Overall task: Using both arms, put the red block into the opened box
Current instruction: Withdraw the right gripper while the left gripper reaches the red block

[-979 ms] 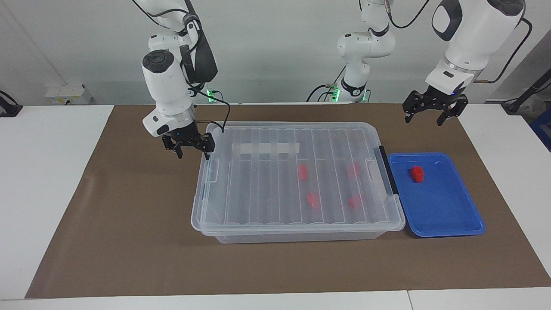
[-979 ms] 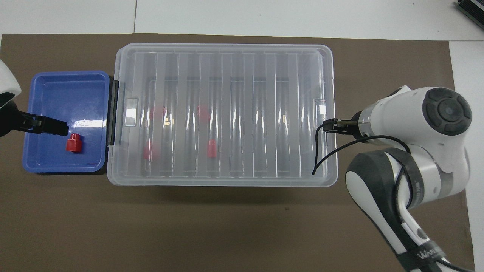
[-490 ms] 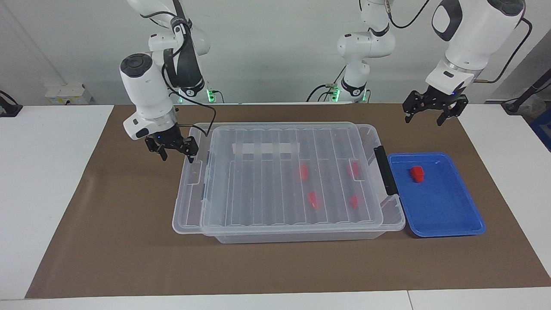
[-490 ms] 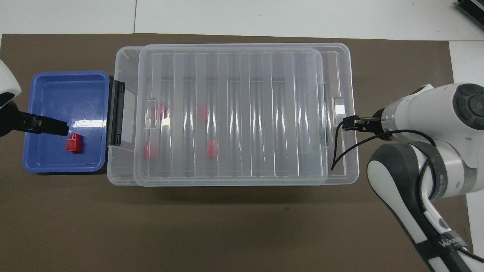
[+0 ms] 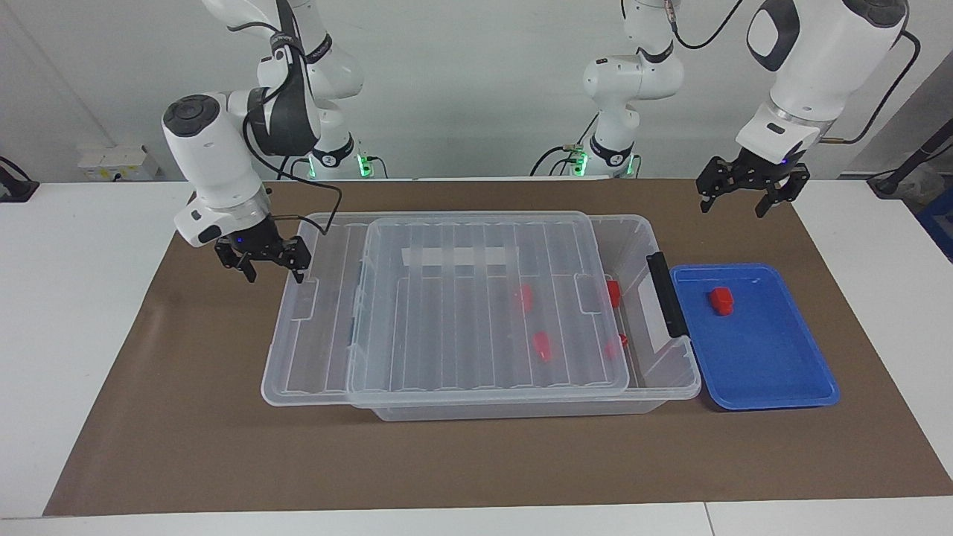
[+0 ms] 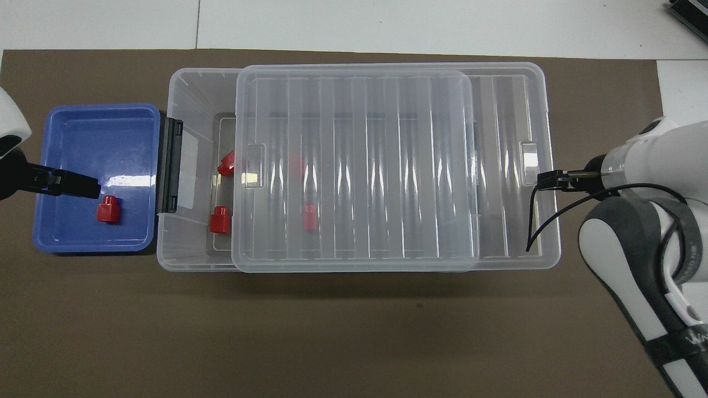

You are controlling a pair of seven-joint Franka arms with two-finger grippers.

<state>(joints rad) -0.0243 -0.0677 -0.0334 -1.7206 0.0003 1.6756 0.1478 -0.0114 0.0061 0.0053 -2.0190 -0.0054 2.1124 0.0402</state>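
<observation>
The ribbed lid (image 6: 358, 166) will slide out farther and stay flat when I pull it, because the lid's long edge (image 6: 355, 268) runs even along the box's rim.
The red block (image 5: 721, 300) (image 6: 108, 209) lies in the blue tray (image 5: 774, 372) (image 6: 83, 121). The clear box (image 5: 655, 387) (image 6: 188, 88) stands beside that tray, black handle toward it. Its ribbed lid (image 5: 447, 313) (image 6: 387, 166) is slid toward the right arm's end, so a strip by the handle is uncovered. My right gripper (image 5: 274, 274) (image 6: 545, 181) is open at the lid's overhanging end, one fingertip against its edge. My left gripper (image 5: 748, 197) (image 6: 72, 185) hangs open high over the blue tray, holding nothing.
Several other red pieces lie in the box, two in the uncovered strip (image 6: 219, 221) (image 6: 227, 163) and two under the lid (image 6: 310, 216). A brown mat (image 5: 186, 417) covers the table under everything.
The right gripper has moved toward its own end of the table, dragging the lid along the box and uncovering the handle end. The left arm has not moved.
</observation>
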